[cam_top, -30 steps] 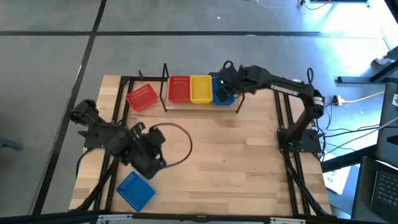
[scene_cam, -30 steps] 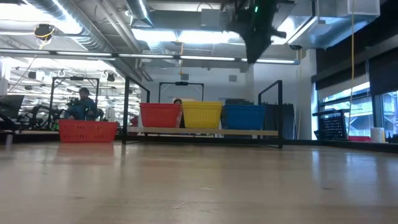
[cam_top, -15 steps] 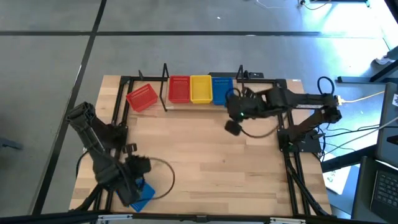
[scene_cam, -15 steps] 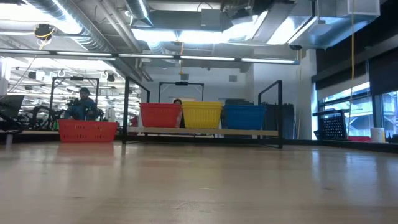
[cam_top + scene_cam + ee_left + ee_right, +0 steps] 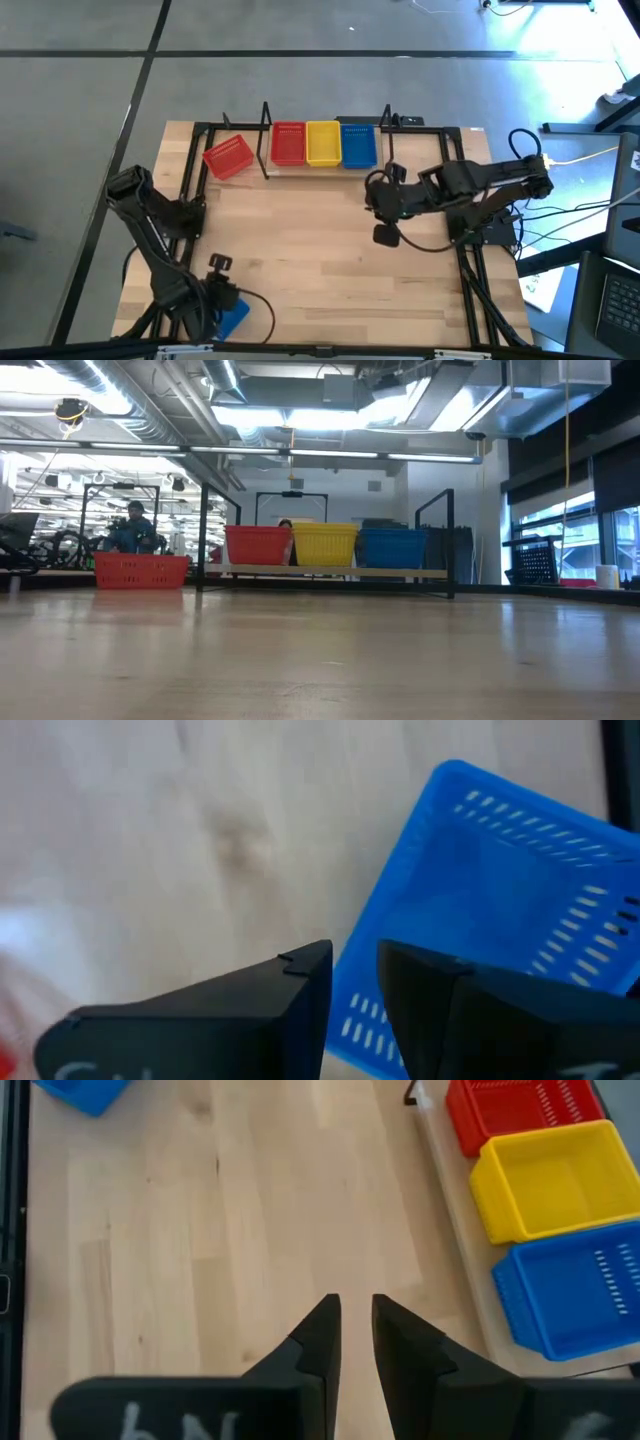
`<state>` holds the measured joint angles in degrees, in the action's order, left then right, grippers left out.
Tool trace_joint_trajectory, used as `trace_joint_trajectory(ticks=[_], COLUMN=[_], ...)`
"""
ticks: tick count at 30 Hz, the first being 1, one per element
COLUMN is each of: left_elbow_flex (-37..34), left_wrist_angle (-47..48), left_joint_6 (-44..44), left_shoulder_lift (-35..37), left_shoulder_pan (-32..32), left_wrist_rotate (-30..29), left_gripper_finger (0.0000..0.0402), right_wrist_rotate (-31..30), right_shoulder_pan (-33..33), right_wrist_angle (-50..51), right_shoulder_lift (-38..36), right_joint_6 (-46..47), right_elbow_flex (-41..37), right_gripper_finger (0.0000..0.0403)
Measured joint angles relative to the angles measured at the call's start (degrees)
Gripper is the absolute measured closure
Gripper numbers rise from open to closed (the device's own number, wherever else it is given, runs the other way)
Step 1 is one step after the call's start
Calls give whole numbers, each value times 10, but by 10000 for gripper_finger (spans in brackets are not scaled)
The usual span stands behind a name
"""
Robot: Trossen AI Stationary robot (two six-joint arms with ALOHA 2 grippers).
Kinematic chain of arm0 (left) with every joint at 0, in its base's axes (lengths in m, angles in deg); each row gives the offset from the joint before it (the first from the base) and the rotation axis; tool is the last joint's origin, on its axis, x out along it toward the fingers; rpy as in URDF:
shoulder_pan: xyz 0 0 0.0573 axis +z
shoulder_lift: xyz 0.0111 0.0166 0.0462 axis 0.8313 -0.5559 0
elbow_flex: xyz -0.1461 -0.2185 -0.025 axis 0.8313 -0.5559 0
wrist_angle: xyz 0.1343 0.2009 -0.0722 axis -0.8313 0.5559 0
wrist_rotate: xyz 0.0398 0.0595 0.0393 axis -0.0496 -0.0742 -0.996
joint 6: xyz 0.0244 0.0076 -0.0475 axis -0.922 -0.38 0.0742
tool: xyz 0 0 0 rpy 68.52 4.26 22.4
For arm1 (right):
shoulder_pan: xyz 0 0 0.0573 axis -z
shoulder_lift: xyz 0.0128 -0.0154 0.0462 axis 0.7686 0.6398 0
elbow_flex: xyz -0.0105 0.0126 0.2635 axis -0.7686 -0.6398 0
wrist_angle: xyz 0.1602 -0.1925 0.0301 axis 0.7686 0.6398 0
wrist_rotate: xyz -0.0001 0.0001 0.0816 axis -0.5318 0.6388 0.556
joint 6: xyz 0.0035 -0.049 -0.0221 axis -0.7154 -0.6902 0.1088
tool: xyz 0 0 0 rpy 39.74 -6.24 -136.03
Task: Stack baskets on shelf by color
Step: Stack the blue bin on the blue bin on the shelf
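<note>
My right gripper needs to back away, as it hangs close in front of the shelf's blue basket (image 5: 358,147), while my left gripper brings the lone blue basket (image 5: 233,318) there.
On the shelf (image 5: 325,165) at the far edge, a red basket (image 5: 288,143), a yellow basket (image 5: 323,143) and a blue basket (image 5: 359,145) rest side by side on their bases. Another red basket (image 5: 228,156) sits on the table left of the shelf. A lone blue basket (image 5: 500,910) lies open side up at the near left corner. My left gripper (image 5: 355,985) is open and low over that basket's edge. My right gripper (image 5: 356,1330) is part open and hangs over bare table, near side of the shelf's right end. Neither gripper shows in the low view. My left gripper points down at the rim (image 5: 360,1020) of the lone blue basket, which shows in the slit between the fingers. I cannot tell whether the fingers touch it. The basket lies flat on the table.
Black frame rods (image 5: 190,190) run along the table's left and right sides, and upright rods (image 5: 265,140) stand at the shelf. A black cable (image 5: 260,310) loops beside the left arm. Bare wood (image 5: 320,250) spans the table's middle. A person (image 5: 133,525) shows far behind the table.
My right gripper has drawn back from the blue basket on the shelf toward the near edge and slightly right, leaving that basket on the plank. My left arm has swung toward the near edge and come down over the lone blue basket in the near left corner.
</note>
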<state>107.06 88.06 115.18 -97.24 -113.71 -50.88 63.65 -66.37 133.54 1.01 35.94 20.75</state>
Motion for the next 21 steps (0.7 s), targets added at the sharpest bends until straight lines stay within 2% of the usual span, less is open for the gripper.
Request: trace_joint_trajectory(ticks=[10, 21], left_elbow_flex=[-49, -101], left_wrist_angle=[-50, -107], left_joint_6=[-69, -70], left_shoulder_lift=[0, 0], left_shoulder_pan=[1, 6], left_wrist_rotate=[17, 15], left_gripper_finger=[327, 327], right_wrist_rotate=[0, 0], right_shoulder_pan=[-6, -6], right_wrist_angle=[1, 2], right_shoulder_lift=[0, 0], right_joint_6=[2, 1], right_elbow_flex=[0, 0], right_gripper_finger=[343, 343])
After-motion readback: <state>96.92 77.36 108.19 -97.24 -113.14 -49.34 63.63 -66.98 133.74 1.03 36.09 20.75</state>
